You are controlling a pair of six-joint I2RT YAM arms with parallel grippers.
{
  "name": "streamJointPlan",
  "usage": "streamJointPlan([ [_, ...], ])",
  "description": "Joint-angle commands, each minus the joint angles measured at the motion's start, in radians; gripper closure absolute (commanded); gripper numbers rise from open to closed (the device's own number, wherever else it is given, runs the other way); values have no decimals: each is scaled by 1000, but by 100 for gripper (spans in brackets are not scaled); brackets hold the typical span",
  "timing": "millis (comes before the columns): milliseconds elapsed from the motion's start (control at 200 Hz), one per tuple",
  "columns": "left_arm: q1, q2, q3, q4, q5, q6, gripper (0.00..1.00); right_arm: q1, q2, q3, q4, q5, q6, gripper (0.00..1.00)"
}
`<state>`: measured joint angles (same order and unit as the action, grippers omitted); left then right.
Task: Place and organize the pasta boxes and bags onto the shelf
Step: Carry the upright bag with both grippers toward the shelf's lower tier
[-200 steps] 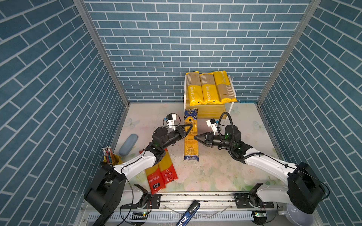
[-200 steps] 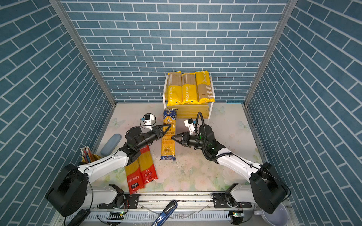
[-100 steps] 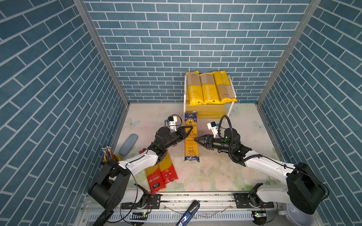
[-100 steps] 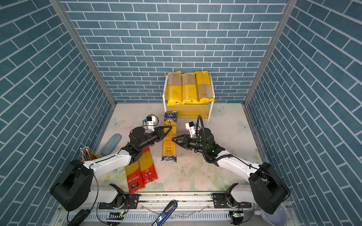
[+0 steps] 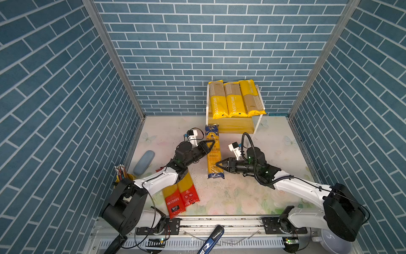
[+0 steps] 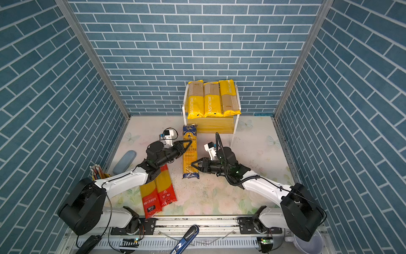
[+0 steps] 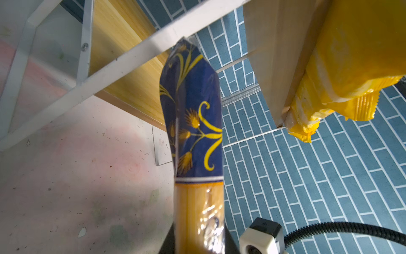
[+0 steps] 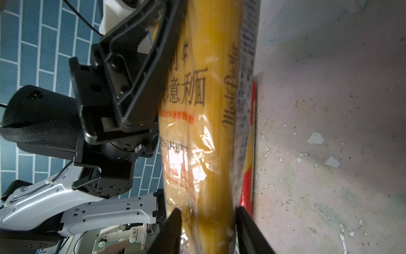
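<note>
The robot's left gripper is clamping the upper half [image 5: 212,133] bound for the shelf, so it should open, and the right gripper should push the pasta pack's lower half [image 5: 214,170].
Both grippers hold the dark-blue-ended pasta pack [image 5: 214,154] [image 6: 190,158] lengthwise, its far blue end [image 7: 195,132] pointing at the shelf's white frame. My left gripper [image 5: 212,144] [image 7: 198,246] is shut on its upper half. My right gripper [image 5: 218,163] [image 8: 208,228] grips its lower half [image 8: 197,132], one finger pressed on each side. Three yellow packs [image 5: 236,99] [image 6: 211,99] lie side by side on the top board of the shelf [image 5: 230,126] [image 6: 215,127]. Two red-ended packs [image 5: 180,193] [image 6: 158,195] lie on the table, partly under my left arm.
A grey-blue oblong case [image 5: 144,162] lies by the left wall, with a cup of pencils [image 5: 122,174] in front of it. A blue-handled tool [image 5: 211,240] rests on the front rail. A white cup [image 5: 336,244] sits at the front right corner.
My right gripper has slid along the pack toward its near end, opened and closed on it again. The left gripper has kept its hold, and the pack has barely moved.
</note>
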<state>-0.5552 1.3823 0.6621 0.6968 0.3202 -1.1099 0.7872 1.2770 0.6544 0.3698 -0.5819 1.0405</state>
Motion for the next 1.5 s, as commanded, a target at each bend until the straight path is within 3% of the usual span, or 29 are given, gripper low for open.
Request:
streamJointPlan([
  [0,-7,-1,82,84,-18,2,90,7,-38,13,63,7,-2,70],
  [120,-16,13,90,65,-19,2,82,3,-70,6,70,67,2,85],
  [275,-17,22,94,58,-3,2,71,-12,-87,-7,125,72,24,95],
  [495,-17,20,102,37,8,3,49,-56,-99,-47,270,30,98,100],
  [615,-17,26,99,35,11,2,43,-81,-103,-33,293,15,109,100],
  [880,-17,33,92,30,17,3,36,-129,-70,17,326,-9,110,100],
  [1240,-15,28,82,20,24,2,35,-195,83,147,382,-69,98,100],
  [1495,-16,-53,55,-113,-11,96,34,-224,223,268,360,-86,90,100],
])
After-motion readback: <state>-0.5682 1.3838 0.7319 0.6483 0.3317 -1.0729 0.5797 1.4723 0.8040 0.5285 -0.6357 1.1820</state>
